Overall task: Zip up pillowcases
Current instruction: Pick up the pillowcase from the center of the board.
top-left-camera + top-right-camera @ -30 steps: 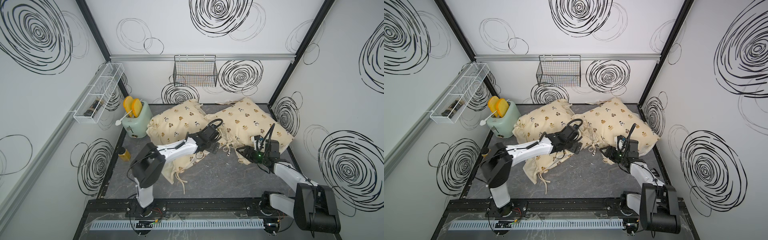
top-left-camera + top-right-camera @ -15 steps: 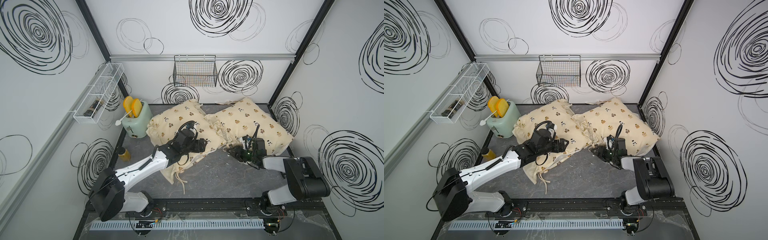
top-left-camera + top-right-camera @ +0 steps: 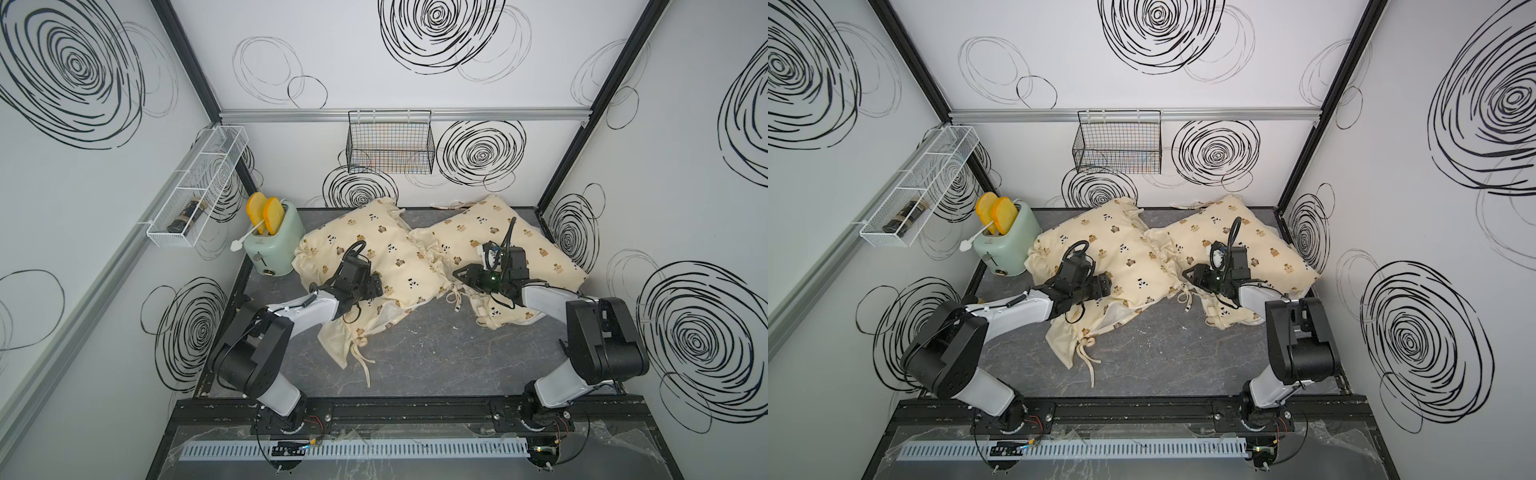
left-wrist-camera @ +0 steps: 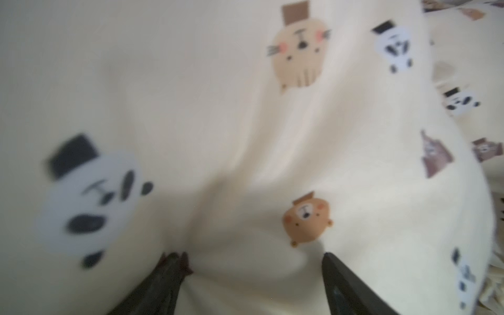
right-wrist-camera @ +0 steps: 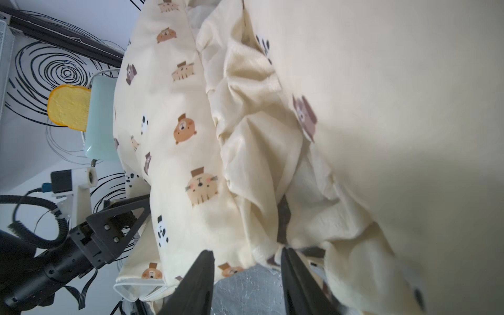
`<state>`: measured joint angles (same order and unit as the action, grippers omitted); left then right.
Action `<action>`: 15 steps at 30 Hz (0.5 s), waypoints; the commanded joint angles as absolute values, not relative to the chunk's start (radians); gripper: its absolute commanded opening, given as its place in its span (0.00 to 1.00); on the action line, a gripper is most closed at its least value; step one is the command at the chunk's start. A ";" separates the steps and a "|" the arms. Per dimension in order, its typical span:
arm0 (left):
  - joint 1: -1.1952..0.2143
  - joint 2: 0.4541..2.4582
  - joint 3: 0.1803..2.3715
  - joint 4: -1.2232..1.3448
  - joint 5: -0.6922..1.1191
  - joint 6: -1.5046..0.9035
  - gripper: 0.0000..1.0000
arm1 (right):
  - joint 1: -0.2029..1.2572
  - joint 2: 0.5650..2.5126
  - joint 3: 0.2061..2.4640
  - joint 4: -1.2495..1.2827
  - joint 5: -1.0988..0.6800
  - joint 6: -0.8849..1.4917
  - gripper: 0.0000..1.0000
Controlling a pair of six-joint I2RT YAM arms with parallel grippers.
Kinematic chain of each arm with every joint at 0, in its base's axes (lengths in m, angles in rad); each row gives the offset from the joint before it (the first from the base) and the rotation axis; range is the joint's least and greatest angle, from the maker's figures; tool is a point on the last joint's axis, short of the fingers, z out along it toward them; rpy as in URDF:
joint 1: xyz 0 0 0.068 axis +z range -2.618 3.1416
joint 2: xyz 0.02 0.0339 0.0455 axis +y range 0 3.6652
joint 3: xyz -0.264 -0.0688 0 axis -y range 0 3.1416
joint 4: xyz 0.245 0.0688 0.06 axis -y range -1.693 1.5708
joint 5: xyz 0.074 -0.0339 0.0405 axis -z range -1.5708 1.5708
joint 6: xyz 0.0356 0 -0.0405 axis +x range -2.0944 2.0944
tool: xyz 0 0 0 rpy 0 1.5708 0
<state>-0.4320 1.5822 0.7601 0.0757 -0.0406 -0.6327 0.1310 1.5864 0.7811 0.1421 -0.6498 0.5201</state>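
Observation:
Next, I pull the pillowcase by the toaster straight with my grippers, because it lies crooked with its front edge (image 3: 425, 303) slanting away (image 3: 398, 317). Then my left gripper should go to the pillowcase's front edge.
Two cream pillowcases printed with bears and pandas lie side by side at the back of the table, the left pillowcase (image 3: 374, 253) and the right pillowcase (image 3: 528, 245). My left gripper (image 3: 376, 286) rests on the front part of the left pillowcase (image 4: 245, 109). It (image 4: 255, 259) is open, its fingers (image 4: 169, 275) pressed into the fabric with a soft fold bulging between them. My right gripper (image 3: 457, 274) sits low at the ruffled front-left corner of the right pillowcase (image 5: 381, 109). It (image 5: 246, 252) is open, with bare table showing between its fingers (image 5: 201, 275). A dark slit (image 5: 283, 218) shows among the folds just past them.
A mint toaster (image 3: 274, 245) holding bread slices stands left of the pillowcases. A black wire basket (image 3: 390, 145) hangs on the back wall and a white wire shelf (image 3: 195, 187) on the left wall. Loose fabric ties (image 3: 361, 357) trail onto the grey table (image 3: 436, 353).
My left gripper has drawn back leftward from the gap between the pillowcases onto the left one. My right gripper has moved left to the right pillowcase's ruffled corner, its jaws narrower.

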 commanded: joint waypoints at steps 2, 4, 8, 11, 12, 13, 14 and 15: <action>-0.373 1.582 0.726 0.103 -0.051 -0.607 0.84 | 0.143 1.663 0.853 0.006 -0.642 0.400 0.46; -0.358 1.574 0.715 0.104 -0.042 -0.589 0.83 | 0.158 1.707 0.887 -0.019 -0.654 0.375 0.48; -0.355 1.570 0.714 0.096 -0.055 -0.572 0.83 | 0.214 1.752 0.914 -0.009 -0.673 0.365 0.60; -0.346 1.584 0.713 0.096 -0.052 -0.561 0.82 | 0.228 1.800 0.913 0.012 -0.715 0.372 0.75; -0.343 1.586 0.711 0.102 -0.049 -0.561 0.82 | 0.233 1.811 0.907 0.025 -0.736 0.381 0.75; -0.343 1.585 0.709 0.106 -0.046 -0.564 0.82 | 0.243 1.815 0.898 0.039 -0.757 0.390 0.75; -0.344 1.583 0.709 0.114 -0.044 -0.569 0.82 | 0.256 1.815 0.881 0.066 -0.771 0.405 0.75; -0.348 1.582 0.712 0.117 -0.043 -0.572 0.81 | 0.270 1.815 0.866 0.093 -0.775 0.422 0.74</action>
<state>-0.3611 1.5814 0.7300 0.1097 -0.0261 -0.5743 0.2478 1.8145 0.8879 0.0479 -0.7113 0.4023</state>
